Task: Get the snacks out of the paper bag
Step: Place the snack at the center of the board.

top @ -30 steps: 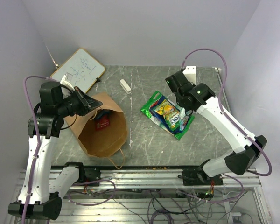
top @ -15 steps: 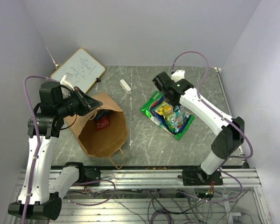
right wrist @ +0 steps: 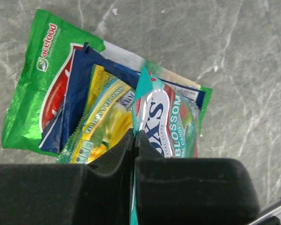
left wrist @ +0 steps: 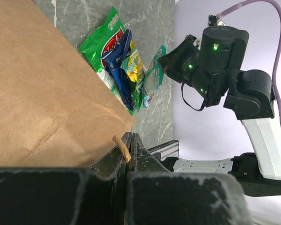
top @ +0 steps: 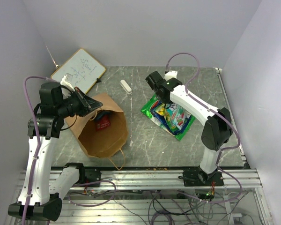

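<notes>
My right gripper is holding the multicoloured candy packet (top: 179, 115) over the snack pile (top: 165, 121), clear of the bag. It should keep lowering the packet until the packet lies on the pile.
The brown paper bag (top: 105, 136) lies open on the table's left side, with a small red snack (top: 103, 123) inside it. My left gripper (top: 92, 107) is shut on the bag's twisted handle (left wrist: 124, 147) at the rim. Right of the bag lies a pile of snacks (top: 171, 117): a green packet (right wrist: 33, 93), a blue one (right wrist: 77, 93) and a yellow-green one (right wrist: 105, 117). My right gripper (right wrist: 134, 136) hangs over the pile, shut on the teal edge of the multicoloured candy packet (right wrist: 166, 122).
A wood-framed whiteboard (top: 79, 70) leans at the back left, close to the left arm. A small white block (top: 126, 86) lies behind the bag. Walls close in the back and both sides. A metal rail (top: 154, 176) runs along the near edge.
My right arm has swung left and down, from the pile's right side to above its middle. The left arm and the bag have not moved.
</notes>
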`<state>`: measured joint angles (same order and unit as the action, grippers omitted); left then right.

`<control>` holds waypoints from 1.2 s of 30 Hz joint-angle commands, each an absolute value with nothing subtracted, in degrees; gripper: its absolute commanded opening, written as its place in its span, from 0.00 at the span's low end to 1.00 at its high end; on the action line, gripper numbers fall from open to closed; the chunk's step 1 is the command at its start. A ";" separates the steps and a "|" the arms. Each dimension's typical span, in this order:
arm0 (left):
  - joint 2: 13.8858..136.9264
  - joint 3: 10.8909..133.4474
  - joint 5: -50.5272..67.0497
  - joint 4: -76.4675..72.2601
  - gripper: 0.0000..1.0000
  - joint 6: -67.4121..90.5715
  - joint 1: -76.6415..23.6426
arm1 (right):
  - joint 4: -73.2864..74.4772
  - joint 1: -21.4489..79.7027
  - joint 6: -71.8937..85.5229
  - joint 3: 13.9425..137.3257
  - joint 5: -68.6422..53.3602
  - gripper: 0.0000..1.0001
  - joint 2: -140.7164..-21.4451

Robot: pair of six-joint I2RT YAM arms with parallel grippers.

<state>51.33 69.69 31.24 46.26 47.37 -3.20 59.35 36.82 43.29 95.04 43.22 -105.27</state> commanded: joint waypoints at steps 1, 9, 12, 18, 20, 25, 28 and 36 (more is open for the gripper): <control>50.30 71.45 30.56 47.61 0.07 46.44 -3.08 | 56.16 36.59 48.63 96.83 40.62 0.00 -107.27; 49.57 72.25 29.38 49.38 0.07 45.63 -3.10 | 53.53 36.54 56.74 94.71 35.41 0.00 -109.94; 49.86 73.49 28.71 50.17 0.07 45.27 -3.08 | 51.28 36.46 59.83 92.20 34.02 0.00 -109.65; 50.39 74.60 28.78 51.02 0.07 44.32 -3.08 | 47.90 36.06 63.92 88.57 33.76 0.00 -109.47; 50.06 74.04 28.96 50.87 0.07 44.65 -3.08 | 46.50 35.94 64.86 87.18 34.29 0.00 -109.21; 50.17 74.48 29.22 51.09 0.07 44.14 -3.12 | 41.98 35.14 65.63 83.58 34.68 0.00 -109.21; 50.90 75.38 29.48 51.67 0.07 43.68 -3.08 | 38.23 34.58 65.56 80.89 34.10 0.00 -108.87; 50.12 73.65 31.49 50.33 0.07 44.60 -3.12 | 30.31 33.75 61.81 75.37 32.13 0.00 -107.25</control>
<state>51.00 73.52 29.74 51.00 44.86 -3.20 36.03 34.44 62.92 78.30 33.67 -107.50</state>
